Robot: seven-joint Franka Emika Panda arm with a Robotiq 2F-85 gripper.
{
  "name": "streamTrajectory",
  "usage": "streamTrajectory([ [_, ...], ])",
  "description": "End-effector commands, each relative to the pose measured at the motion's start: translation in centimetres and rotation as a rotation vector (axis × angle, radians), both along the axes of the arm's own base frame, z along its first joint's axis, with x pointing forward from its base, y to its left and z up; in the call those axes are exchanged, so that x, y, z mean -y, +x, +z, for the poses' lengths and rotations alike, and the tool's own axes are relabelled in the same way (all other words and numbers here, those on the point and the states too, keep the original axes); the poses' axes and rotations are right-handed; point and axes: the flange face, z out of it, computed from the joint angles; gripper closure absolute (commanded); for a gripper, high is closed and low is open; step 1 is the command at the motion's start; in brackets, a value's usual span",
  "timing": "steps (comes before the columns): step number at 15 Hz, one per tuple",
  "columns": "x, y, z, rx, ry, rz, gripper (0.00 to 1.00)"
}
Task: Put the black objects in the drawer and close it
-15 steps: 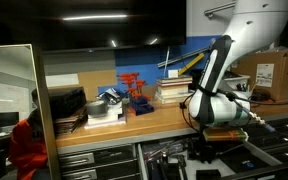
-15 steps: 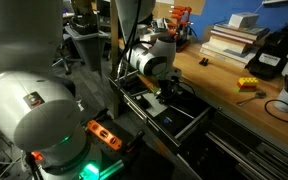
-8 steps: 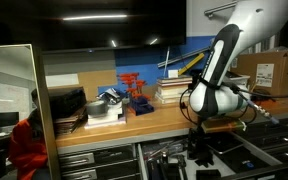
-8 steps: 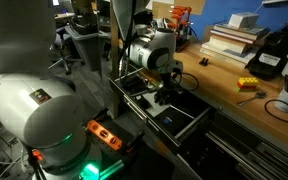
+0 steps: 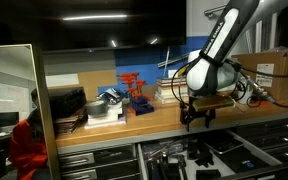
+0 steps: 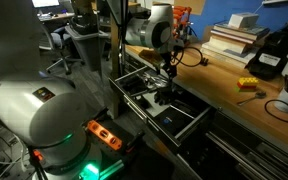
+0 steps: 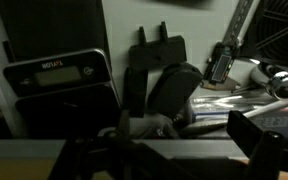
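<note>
My open gripper should continue to move toward the black piece on the bench (image 6: pixel 200 67) until its fingers close around the piece, because the piece stands clear of the stacked books.
The drawer (image 5: pixel 224 150) under the wooden bench stands open; it also shows in an exterior view (image 6: pixel 189 120). Black chunky pieces lie inside it (image 5: pixel 197 153) (image 6: pixel 162 98). In the wrist view several black pieces lie among clutter in the drawer below me. My gripper (image 5: pixel 195 121) hangs above the open drawer, at about the height of the bench front edge, also seen in an exterior view (image 6: pixel 167 70). In the wrist view its fingers (image 7: pixel 169 150) are spread apart with nothing between them.
On the bench stand a red rack (image 5: pixel 134 90), stacked books (image 5: pixel 172 92) (image 6: pixel 232 35) and a cardboard box (image 5: pixel 274 72). A small yellow item (image 6: pixel 246 84) lies on the benchtop. A black meter-like device (image 7: pixel 59 75) lies in the drawer. A tall panel (image 5: pixel 14 110) stands nearby.
My gripper has risen out of the drawer to above its front edge. The black pieces stay in the drawer.
</note>
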Motion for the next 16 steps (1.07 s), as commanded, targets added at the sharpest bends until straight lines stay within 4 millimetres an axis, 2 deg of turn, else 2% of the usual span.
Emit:
streamTrajectory([
  [1,-0.6,2.8,4.7,0.076,-0.016,-0.005,0.0],
  [5,0.1,6.6,7.7,0.152,-0.012,-0.003,0.0],
  [8,1.9,9.3,8.4,0.187,-0.027,-0.011,0.0],
  [12,5.2,13.5,7.9,0.194,-0.035,-0.009,0.0],
  [16,8.0,17.8,6.1,0.19,-0.034,0.008,0.0],
])
